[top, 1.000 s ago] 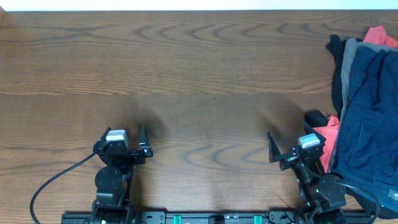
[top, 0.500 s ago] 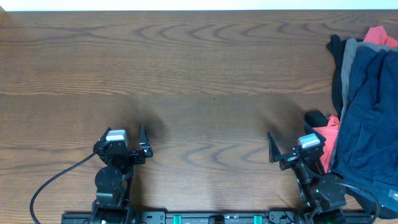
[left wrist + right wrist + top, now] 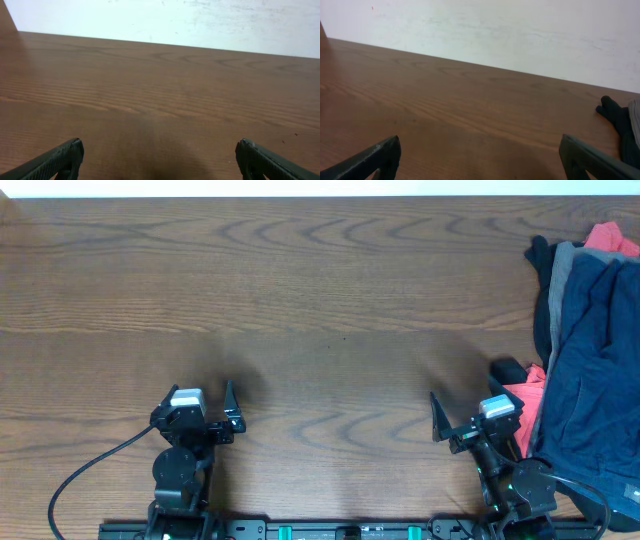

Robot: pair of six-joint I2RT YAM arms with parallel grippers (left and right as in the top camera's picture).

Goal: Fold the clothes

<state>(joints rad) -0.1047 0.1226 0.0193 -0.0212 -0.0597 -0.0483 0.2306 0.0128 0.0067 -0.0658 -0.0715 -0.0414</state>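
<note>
I should use my right gripper to pull the navy garment (image 3: 603, 360) over the open wood (image 3: 385, 355) toward my left gripper, because the garment lies on the heap, too far away for my left gripper to reach.
The clothes lie in a heap at the table's right edge. A large dark navy garment (image 3: 595, 370) is on top, with red fabric (image 3: 610, 238) at the back and at the near left (image 3: 525, 395), a grey piece (image 3: 565, 265) and a black piece (image 3: 540, 255). The black piece (image 3: 617, 120) also shows at the right of the right wrist view. My left gripper (image 3: 195, 402) (image 3: 160, 157) is open and empty over bare wood at the front left. My right gripper (image 3: 478, 418) (image 3: 480, 157) is open and empty, just left of the heap's near red corner.
The wooden table (image 3: 320, 300) stretches wide between and beyond the arms. A pale wall (image 3: 495, 30) runs behind its far edge. A black cable (image 3: 80, 480) loops from the left arm's base at the front left.
</note>
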